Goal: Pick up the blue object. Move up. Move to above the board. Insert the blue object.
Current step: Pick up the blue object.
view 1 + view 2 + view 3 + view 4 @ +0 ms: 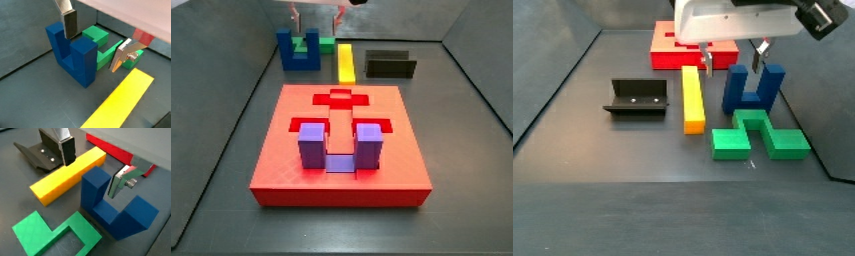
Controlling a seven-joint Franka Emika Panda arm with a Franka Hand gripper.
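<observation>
The blue object will come up clear and show the rest of the green block when the robot's gripper lifts it, because green can be seen through the slot.
The blue object is a dark blue U-shaped block standing upright on the dark floor, prongs up; it shows in both wrist views and both side views. My gripper is open and holds nothing. It stands over the block with one finger above the slot and the other outside on the yellow bar's side, so one prong lies between the jaws. The fingertips are near that prong's top. The red board lies apart and holds a purple U-shaped block.
A green block lies against the blue object. A yellow bar lies beside it. The fixture stands beyond the bar. Dark walls close in the floor.
</observation>
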